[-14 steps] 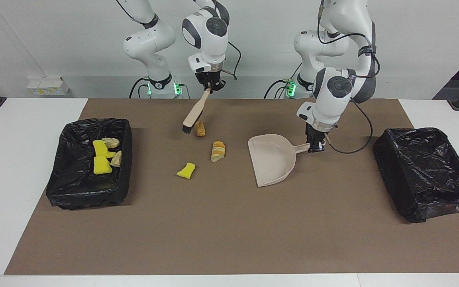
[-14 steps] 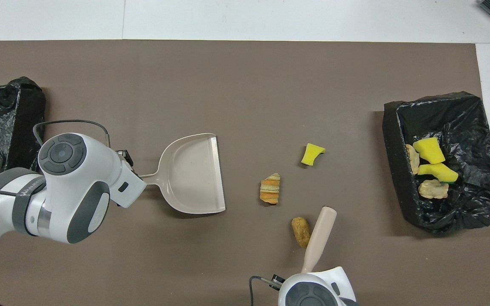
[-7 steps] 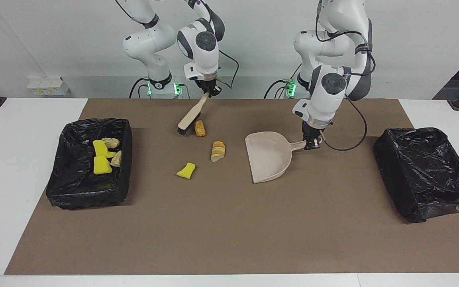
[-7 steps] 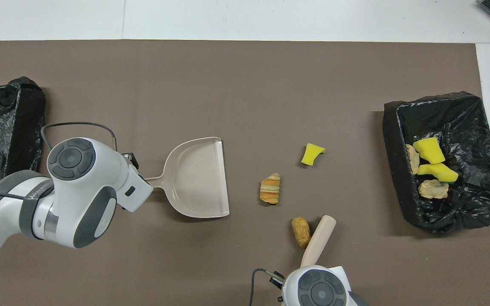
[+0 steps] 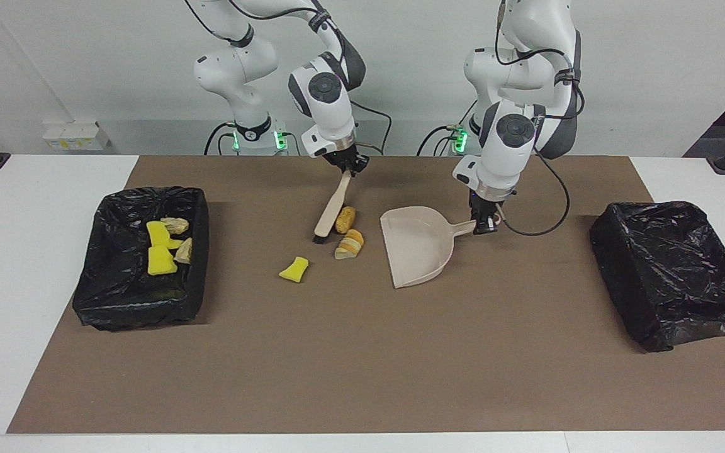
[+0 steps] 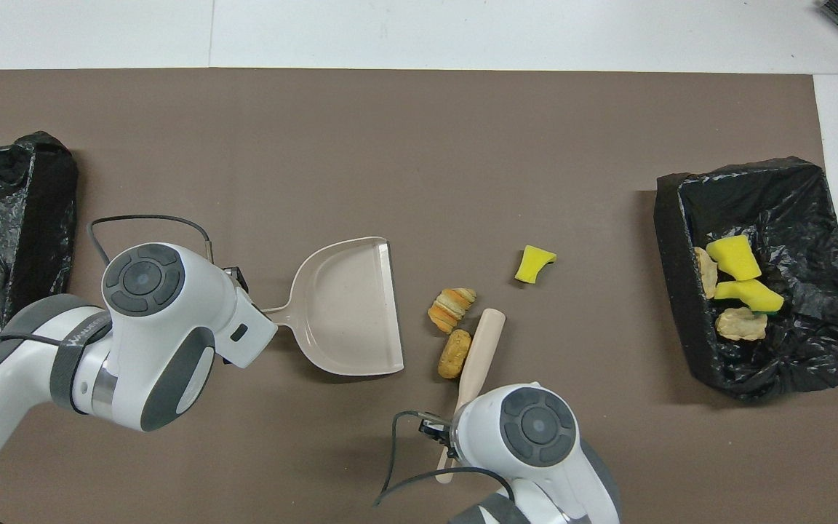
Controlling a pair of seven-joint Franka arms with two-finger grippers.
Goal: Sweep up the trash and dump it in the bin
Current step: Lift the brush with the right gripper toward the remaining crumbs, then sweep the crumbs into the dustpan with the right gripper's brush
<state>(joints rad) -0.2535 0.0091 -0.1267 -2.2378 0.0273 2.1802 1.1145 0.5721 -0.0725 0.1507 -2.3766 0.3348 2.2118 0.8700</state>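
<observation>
The yellow sponge bit (image 6: 535, 263) is behind the brush, so I should use my right gripper to sweep the lumps into the dustpan first and then move the brush back past that bit.
My right gripper (image 5: 348, 168) is shut on the beige brush (image 5: 331, 207) (image 6: 480, 348), which slants down with its black bristles on the mat. Touching the brush lies a brown lump of trash (image 5: 345, 219) (image 6: 455, 354), pressed against a striped orange-cream lump (image 5: 350, 244) (image 6: 450, 308). A yellow sponge bit (image 5: 294, 269) (image 6: 534, 263) lies apart, toward the right arm's end. My left gripper (image 5: 481, 225) is shut on the handle of the beige dustpan (image 5: 419, 245) (image 6: 346, 306), whose mouth faces the lumps. The bin (image 5: 136, 311) (image 6: 670, 255) at the right arm's end holds several trash pieces.
A second black-lined bin (image 5: 671, 270) (image 6: 4, 218) stands at the left arm's end of the table. Everything rests on a brown mat (image 5: 362, 365). In the overhead view both wrists cover their own grippers.
The right gripper swept the brush toward the dustpan, pushing the brown lump against the striped lump. The left gripper slid the dustpan a little toward the trash.
</observation>
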